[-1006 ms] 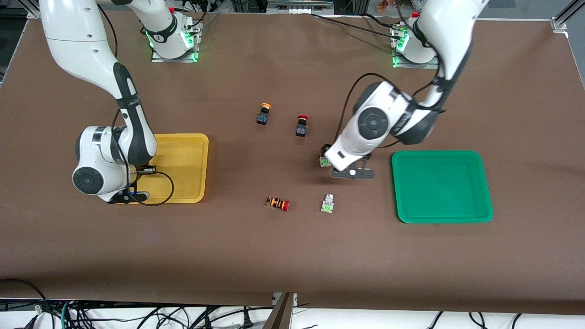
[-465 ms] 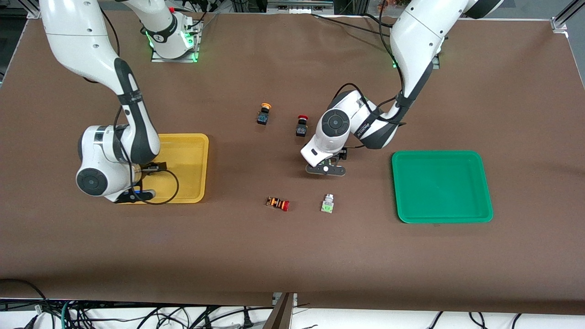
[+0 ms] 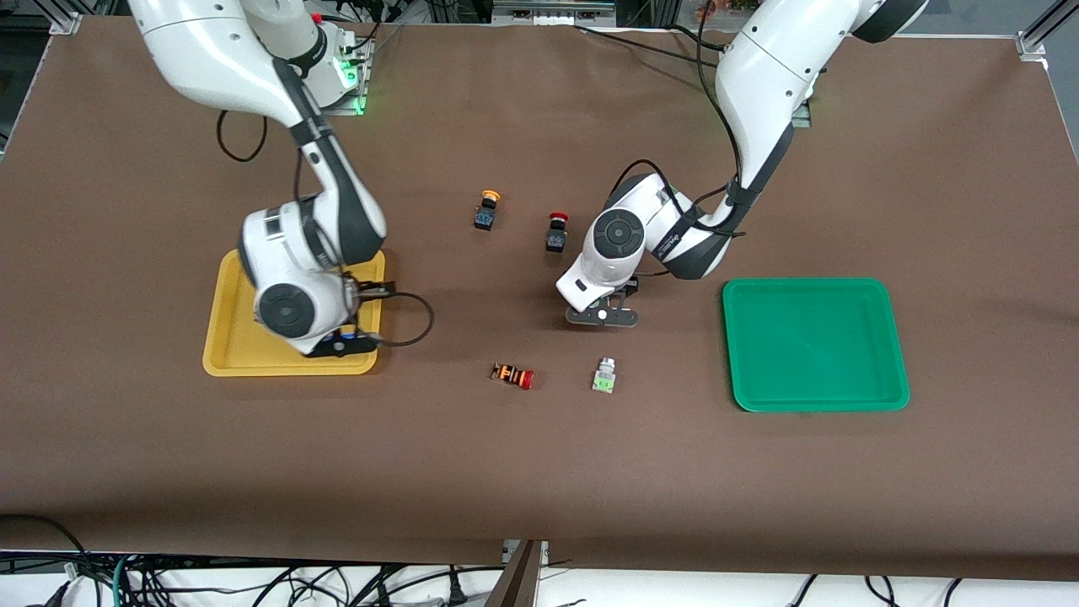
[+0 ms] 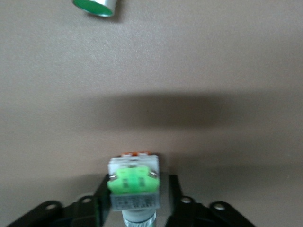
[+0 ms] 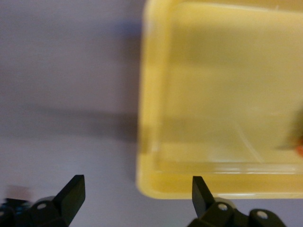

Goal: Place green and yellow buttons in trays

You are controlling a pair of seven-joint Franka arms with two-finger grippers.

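Observation:
I should expect the yellow tray (image 3: 238, 339) to hold a yellow-capped button already when I bring another one over, because an orange sliver (image 5: 299, 148) shows next to a dark shadow.
A grey-white green button (image 4: 133, 184) lies on the table between my left gripper's (image 4: 137, 183) open fingers, with a small gap on one side. In the front view my left gripper (image 3: 600, 314) hides it. A second green button (image 3: 604, 377) lies nearer the camera, and its green cap shows in the left wrist view (image 4: 94, 5). One yellow-capped button (image 3: 487, 211) stands mid-table. My right gripper (image 3: 344, 341) is open and empty over a corner of the yellow tray (image 3: 226, 347), which also shows in the right wrist view (image 5: 213, 94). The green tray (image 3: 813, 344) is empty.
A black switch with a red cap (image 3: 556, 232) stands beside the yellow-capped button. A red-capped striped switch (image 3: 513, 376) lies beside the second green button. A small orange sliver (image 5: 299, 149) shows in the yellow tray at the right wrist view's edge.
My left gripper moved toward the table's middle and settled around the green button. My right arm swung across the yellow tray toward the table's middle.

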